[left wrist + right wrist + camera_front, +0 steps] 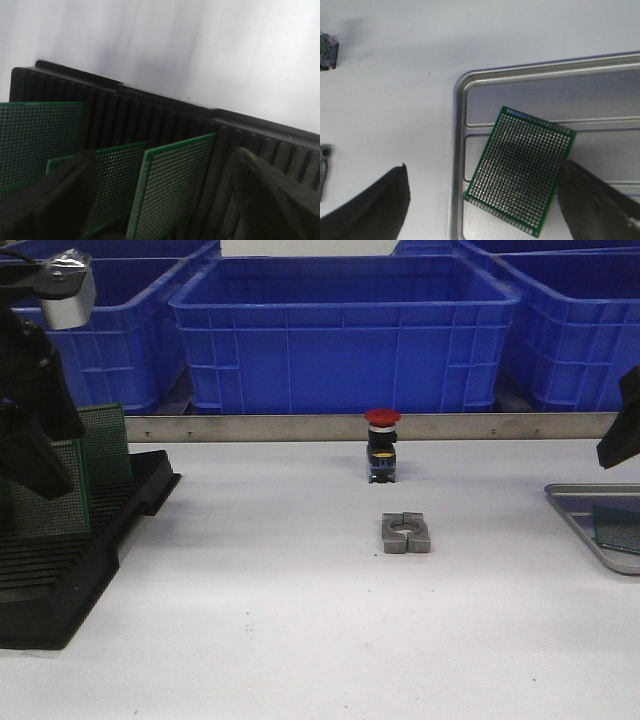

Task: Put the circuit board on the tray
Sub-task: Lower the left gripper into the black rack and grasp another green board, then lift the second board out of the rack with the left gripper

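Note:
The circuit boards are standing in the rack (62, 575) on the other side of the table from my right gripper. My left gripper should pull out the nearest board (50, 515) and pass it to my right gripper.
Five green perforated circuit boards stand upright in the black slotted rack (60, 560) at the left; the nearest board (172, 187) is in the left wrist view. My left gripper (165, 200) is open low over the rack, its fingers straddling two of the boards without touching them. It also shows in the front view (35, 455). The grey ridged tray (585, 510) sits at the right edge, with one circuit board (522, 175) lying flat in it. My right gripper (482, 205) is open and empty just above that board and the tray's rim (456, 150).
A red-capped push button (382, 445) stands mid-table, with a grey metal clamp block (406, 533) in front of it. Blue bins (345, 330) line the back behind a metal rail (300, 427). White table lies between rack and tray.

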Robot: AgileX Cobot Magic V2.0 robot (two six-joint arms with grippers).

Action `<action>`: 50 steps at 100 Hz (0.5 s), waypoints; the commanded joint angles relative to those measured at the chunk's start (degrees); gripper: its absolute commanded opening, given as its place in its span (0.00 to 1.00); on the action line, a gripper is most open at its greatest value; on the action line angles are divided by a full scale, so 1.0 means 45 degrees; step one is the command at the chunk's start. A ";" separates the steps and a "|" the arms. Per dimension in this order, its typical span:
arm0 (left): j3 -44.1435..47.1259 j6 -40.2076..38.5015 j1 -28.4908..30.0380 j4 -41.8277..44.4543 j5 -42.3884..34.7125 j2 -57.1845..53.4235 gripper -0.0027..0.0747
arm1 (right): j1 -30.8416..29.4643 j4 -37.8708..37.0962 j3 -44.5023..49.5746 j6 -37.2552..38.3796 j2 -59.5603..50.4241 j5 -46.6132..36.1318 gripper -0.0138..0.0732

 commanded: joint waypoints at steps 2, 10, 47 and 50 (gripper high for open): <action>-0.0454 -0.0140 0.0031 -0.0286 -0.0307 -0.0275 0.70 | -0.0114 0.0227 -0.0279 -0.0150 -0.0427 0.0097 0.87; -0.0454 -0.0140 0.0031 -0.0286 0.0097 -0.0050 0.68 | -0.0114 0.0227 -0.0279 -0.0150 -0.0428 0.0113 0.87; -0.0827 -0.0140 0.0031 -0.0256 0.2134 0.0059 0.05 | -0.0114 0.0227 -0.0279 -0.0150 -0.0428 0.0124 0.87; -0.0954 -0.0140 0.0031 -0.0256 0.2293 0.0059 0.01 | -0.0114 0.0227 -0.0279 -0.0150 -0.0428 0.0124 0.87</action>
